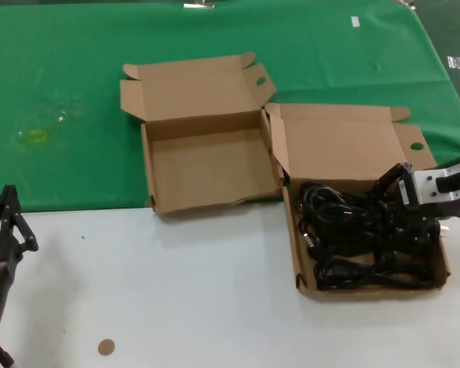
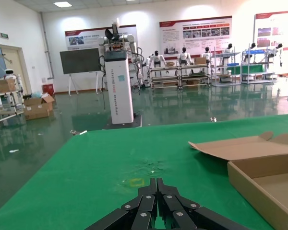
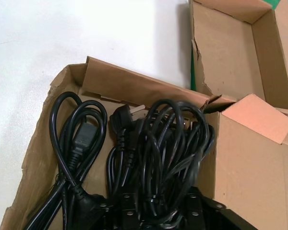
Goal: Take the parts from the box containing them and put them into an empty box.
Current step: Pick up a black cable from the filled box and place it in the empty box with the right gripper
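Note:
The loops are drawn together at a narrow waist (image 3: 156, 200), so I expect the coiled black power cord (image 3: 175, 139) to come out in one bundle when I lift it.
Several black power cords (image 1: 360, 238) lie coiled in the right cardboard box (image 1: 294, 245), which stands partly on the white table. My right gripper (image 1: 395, 188) is down in that box at its far right corner. In the right wrist view its fingers (image 3: 127, 213) stand apart on either side of a cord bundle (image 3: 158, 153), so the gripper (image 3: 158, 213) is open around it. The empty box (image 1: 207, 165) stands to the left on the green cloth, lid open; it also shows in the right wrist view (image 3: 230, 43) and the left wrist view (image 2: 269, 177). My left gripper (image 1: 8, 201) is shut and parked at the near left (image 2: 157, 184).
The two boxes touch at their adjoining walls, and both lids (image 1: 192, 84) stand open at the back. A green cloth (image 1: 61, 77) covers the far half of the table and bare white table (image 1: 176, 291) the near half. A small brown disc (image 1: 106, 346) lies near the front edge.

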Controlling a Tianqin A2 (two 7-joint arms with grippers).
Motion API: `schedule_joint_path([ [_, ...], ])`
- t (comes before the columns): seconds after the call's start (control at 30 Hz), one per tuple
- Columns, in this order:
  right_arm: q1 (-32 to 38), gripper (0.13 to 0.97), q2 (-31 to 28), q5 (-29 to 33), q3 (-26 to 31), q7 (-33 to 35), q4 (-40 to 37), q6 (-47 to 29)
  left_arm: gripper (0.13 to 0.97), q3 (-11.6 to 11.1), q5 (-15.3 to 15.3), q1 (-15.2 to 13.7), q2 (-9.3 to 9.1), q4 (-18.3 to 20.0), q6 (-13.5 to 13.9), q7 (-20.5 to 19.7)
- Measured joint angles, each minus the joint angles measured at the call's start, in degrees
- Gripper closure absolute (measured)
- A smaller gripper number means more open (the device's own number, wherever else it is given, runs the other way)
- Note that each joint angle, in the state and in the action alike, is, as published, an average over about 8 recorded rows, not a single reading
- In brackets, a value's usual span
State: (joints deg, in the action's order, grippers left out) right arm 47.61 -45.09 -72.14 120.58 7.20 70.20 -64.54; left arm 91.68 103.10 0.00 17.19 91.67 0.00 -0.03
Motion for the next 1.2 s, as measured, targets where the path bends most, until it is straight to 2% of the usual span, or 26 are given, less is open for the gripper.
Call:
schedule_joint_path([
  [0.03, 0.0, 0.740, 0.0, 0.0, 0.0, 0.0, 0.1, -0.1, 0.945, 0.0, 0.0, 0.0, 0.00, 0.0, 0.0, 0.0],
  [0.17, 0.0, 0.740, -0.3, 0.1, -0.3, -0.5, 0.7, -0.5, 0.945, 0.0, 0.0, 0.0, 0.00, 0.0, 0.0, 0.0],
  [0.43, 0.9, 0.871, -0.5, -0.1, -1.3, -3.1, 2.6, -0.9, 0.945, 0.0, 0.0, 0.0, 0.00, 0.0, 0.0, 0.0],
  [0.63, 3.1, 0.878, 1.3, 0.2, -1.5, -5.0, 3.6, -0.9, 0.945, 0.0, 0.0, 0.0, 0.00, 0.0, 0.0, 0.0],
  [0.87, 6.8, 0.882, 6.7, 2.9, 0.1, -7.0, 2.0, 0.6, 0.945, 0.0, 0.0, 0.0, 0.00, 0.0, 0.0, 0.0],
  [1.2, 12.3, 0.882, 19.1, 9.5, 4.0, -10.1, -5.0, 6.0, 0.945, 0.0, 0.0, 0.0, 0.00, 0.0, 0.0, 0.0],
])
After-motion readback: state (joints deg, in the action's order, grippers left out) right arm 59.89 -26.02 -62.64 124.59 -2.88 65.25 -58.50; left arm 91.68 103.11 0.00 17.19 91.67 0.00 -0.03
